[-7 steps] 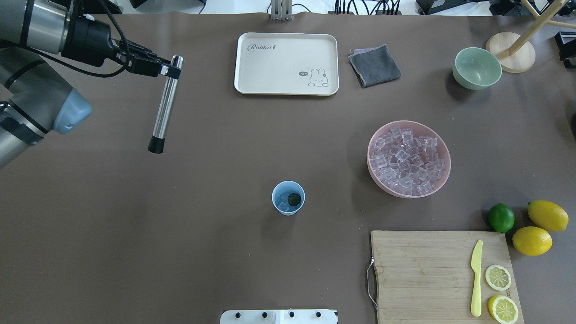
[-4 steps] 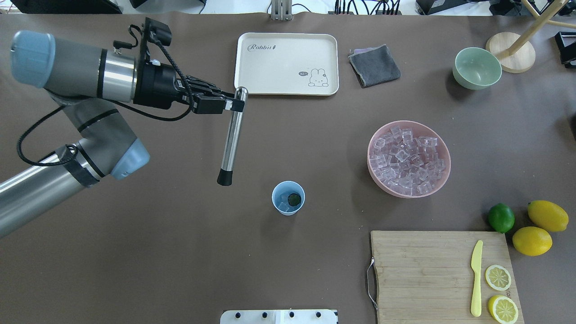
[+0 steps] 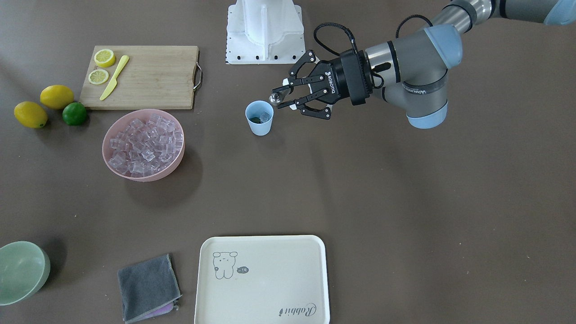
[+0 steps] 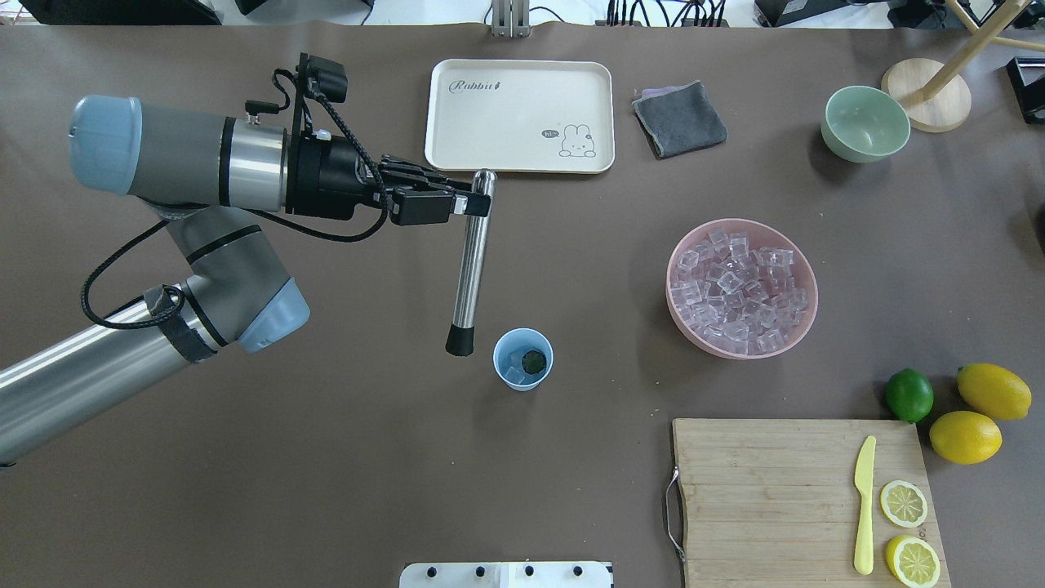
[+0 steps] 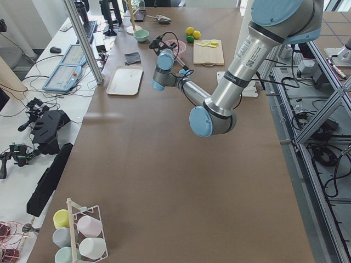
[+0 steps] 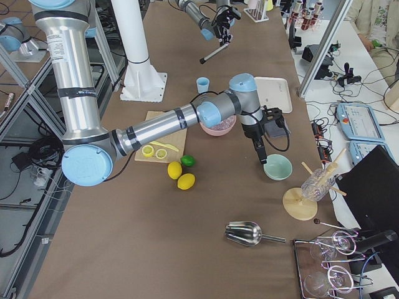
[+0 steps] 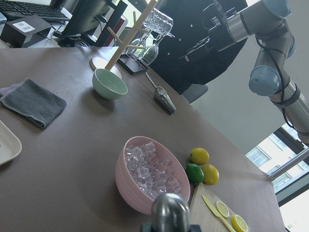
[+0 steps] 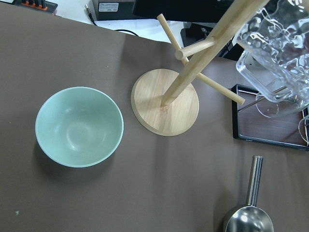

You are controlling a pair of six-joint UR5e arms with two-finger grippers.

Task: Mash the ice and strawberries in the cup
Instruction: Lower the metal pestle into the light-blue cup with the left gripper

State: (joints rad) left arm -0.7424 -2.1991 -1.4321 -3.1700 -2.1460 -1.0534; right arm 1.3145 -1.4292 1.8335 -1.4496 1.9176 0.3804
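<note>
The muddler slants, black tip beside the light blue cup; my left gripper should tilt it upright over the cup's opening before mashing.
The light blue cup [image 4: 497, 359] stands mid-table, also seen from the front [image 3: 261, 128]. Inside it lie ice [image 4: 513, 373] and a dark strawberry. My left gripper [image 4: 473, 204] is shut on the upper end of a steel muddler [image 4: 467, 278]. The muddler is held at a slant, and its black tip [image 4: 459, 346] appears just left of the cup. In the front view the left gripper [image 3: 281, 95] sits beside the cup's rim. The right gripper [image 6: 260, 149] hovers over the green bowl [image 8: 79, 126]; I cannot tell whether it is open or shut.
A pink bowl [image 4: 684, 320] of ice cubes [image 4: 739, 290] sits right of the cup. At the back are a cream tray [image 4: 441, 114], a grey cloth [image 4: 679, 118] and a wooden stand [image 4: 927, 94]. A cutting board [image 4: 767, 490] with a knife and lemon slices lies front right, beside a lime [image 4: 909, 394] and lemons.
The left arm has swung right and toward the cup, carrying the muddler. Its black tip has gone from far left to just beside the cup. The cup and bowls have not moved.
</note>
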